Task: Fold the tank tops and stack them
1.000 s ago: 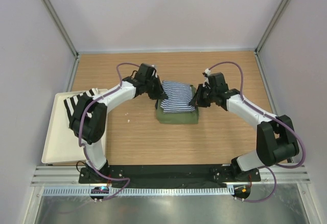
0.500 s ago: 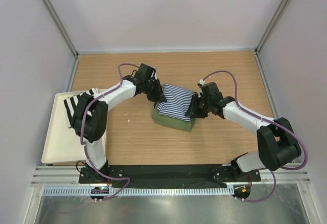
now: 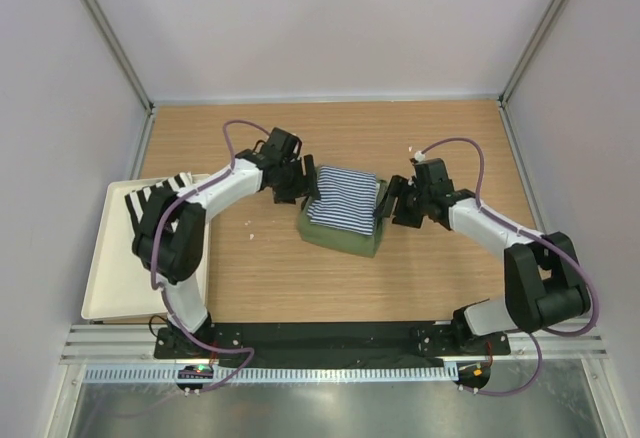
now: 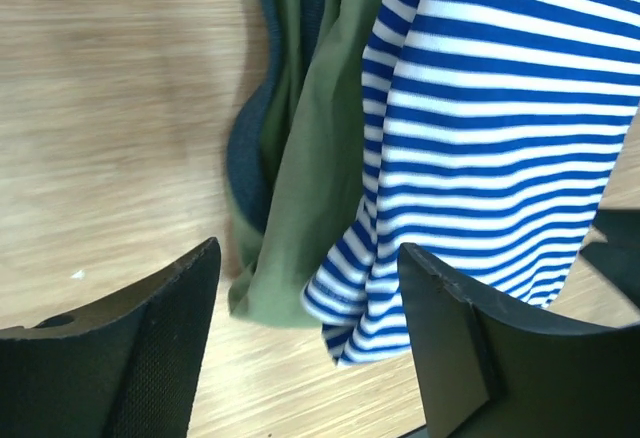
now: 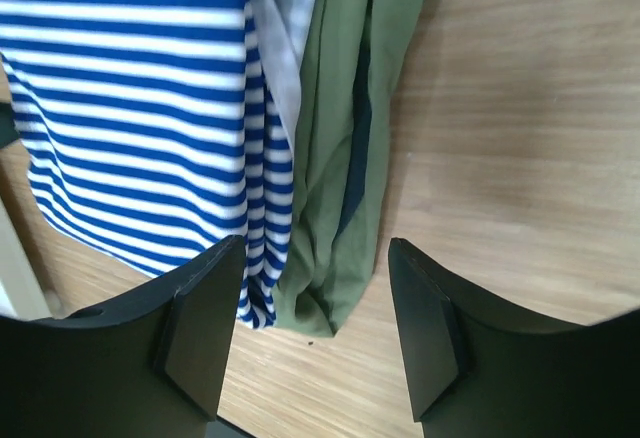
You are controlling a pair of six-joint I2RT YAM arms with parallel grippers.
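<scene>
My right gripper should first pull the stack (image 3: 344,202) over to its side, because the stack lies in the middle of the table, where the next top needs room.
The folded striped tank top (image 3: 343,199) lies on the folded olive green tank top (image 3: 338,238) in the middle of the table. My left gripper (image 3: 304,187) stands open at the stack's left edge, and my right gripper (image 3: 386,204) stands open at its right edge. In the left wrist view the striped top (image 4: 500,108) and the olive top (image 4: 310,158) end just ahead of the open left gripper (image 4: 308,258). The right wrist view has the striped top (image 5: 130,108) and the olive top (image 5: 340,108) lying on the table, reaching to the open right gripper (image 5: 315,248). Neither gripper holds cloth.
A white tray (image 3: 105,288) sits at the table's left edge, with a black-and-white striped cloth (image 3: 150,208) draped over its far end. Grey walls close off the table's back and sides.
Both grippers opened and let go of the stack. The stack now lies slightly turned, and the right gripper has backed off to the right.
</scene>
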